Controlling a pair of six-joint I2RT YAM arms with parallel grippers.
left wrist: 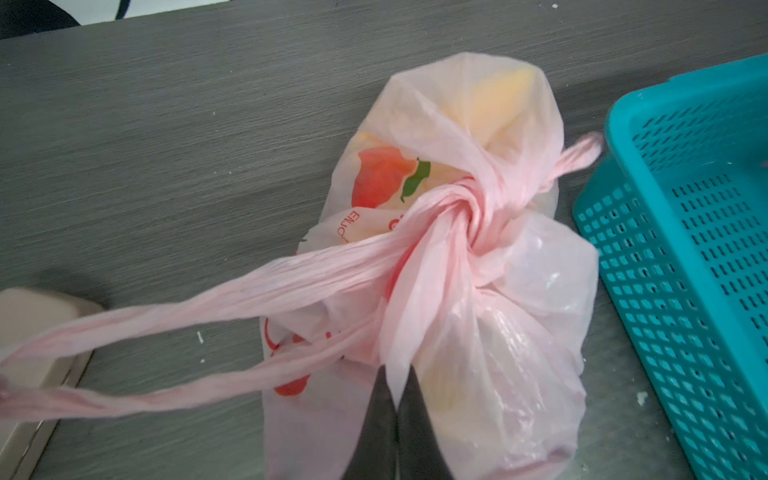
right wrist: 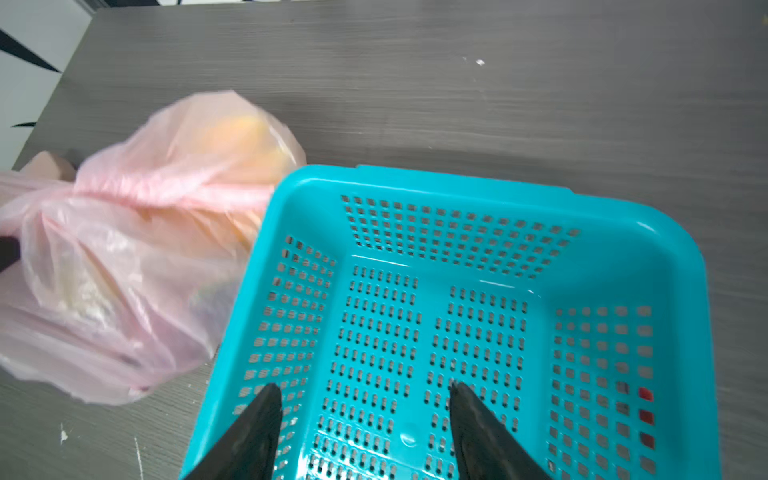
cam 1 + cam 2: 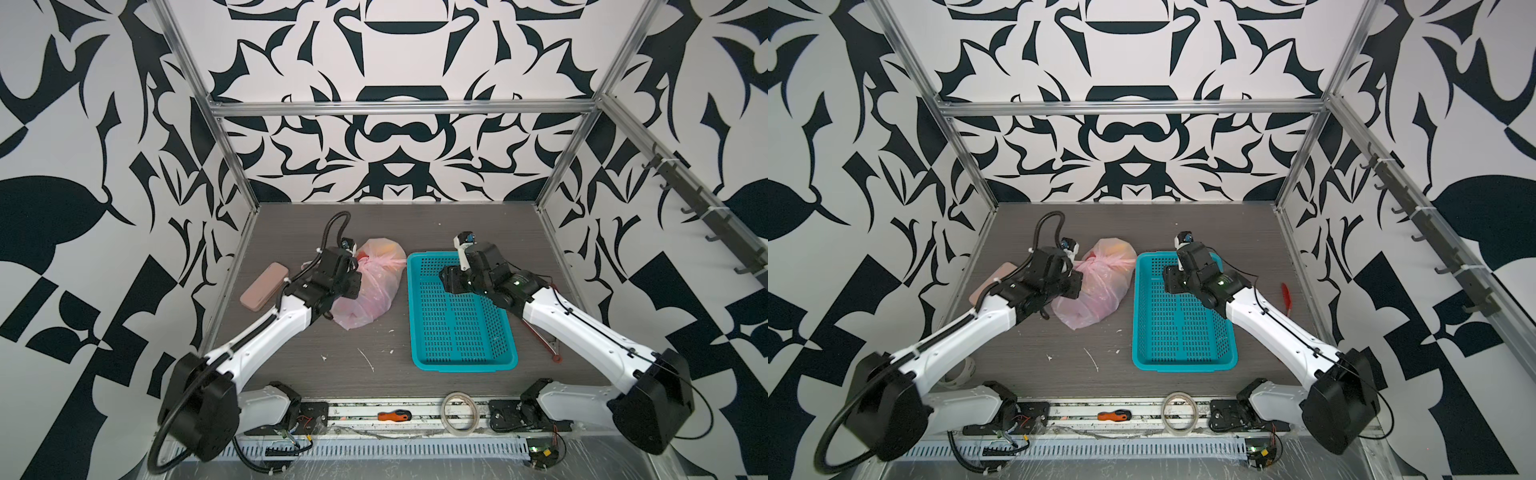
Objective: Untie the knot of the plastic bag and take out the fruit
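Note:
The robot's left gripper alone holds the flap of the knot (image 1: 476, 206), which is tight, so the right gripper should take hold of the bag (image 1: 553, 169) past the knot before the robot pulls.
The pale-pink plastic bag (image 3: 374, 291) (image 3: 1100, 291) lies on the grey table, left of the teal basket. Its knot (image 1: 461, 216) is a tight twist of the handles on top of the bag. One handle loop (image 1: 208, 301) trails off to the side. My left gripper (image 1: 397, 395) is shut on a thin flap of bag plastic that runs out of the knot. The fruit shows only as yellow and orange shapes (image 1: 498, 104) (image 2: 245, 133) through the plastic. My right gripper (image 2: 365, 390) hangs open and empty over the basket's floor.
The teal perforated basket (image 3: 461, 368) (image 3: 1183, 368) (image 2: 415, 178) stands close to the bag's right side. A beige case (image 3: 264, 286) (image 1: 33, 316) lies left of the bag. A red tool (image 3: 1285, 297) lies right of the basket. A screwdriver (image 3: 394, 414) and tape roll (image 3: 458, 413) rest on the front rail.

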